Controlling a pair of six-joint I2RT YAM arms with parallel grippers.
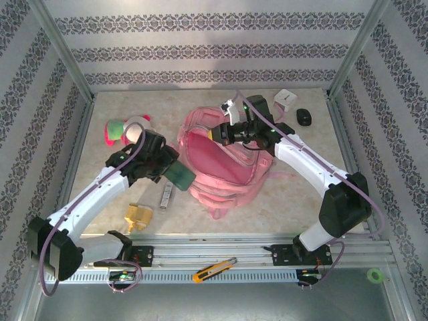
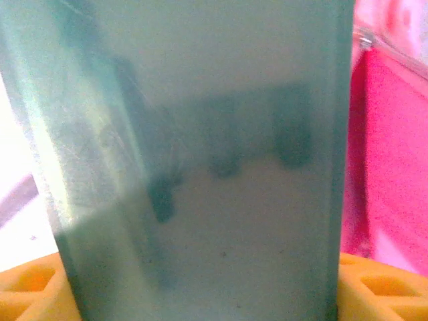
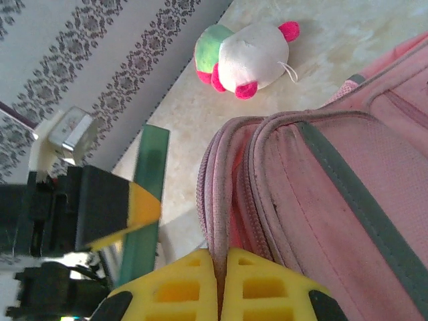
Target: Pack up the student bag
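I should go on moving my left gripper over the pink inside (image 1: 215, 162) before I let go there, while my right gripper holds the bag's opening open beside the green box (image 1: 180, 176).
The student bag (image 1: 224, 167), a big pink backpack, lies in the middle of the table with its main compartment gaping toward the left. My right gripper (image 1: 219, 134) is shut on the bag's upper zip edge, and in the right wrist view its yellow fingers (image 3: 180, 287) pinch that pink rim (image 3: 221, 221). My left gripper (image 1: 170, 168) is shut on a flat green box (image 1: 180, 176) right at the bag's left opening. In the left wrist view that green box (image 2: 200, 167) spans between the yellow fingertips (image 2: 27, 287), with pink bag fabric (image 2: 388, 154) to its right.
A pink-and-green plush toy (image 1: 124, 130) lies at the back left. A brass padlock (image 1: 138, 215) and a small silver item (image 1: 166, 197) sit near the front left. A white cube (image 1: 285, 99) and a black object (image 1: 304, 116) are behind the bag. A box cutter (image 1: 214, 269) rests on the front rail.
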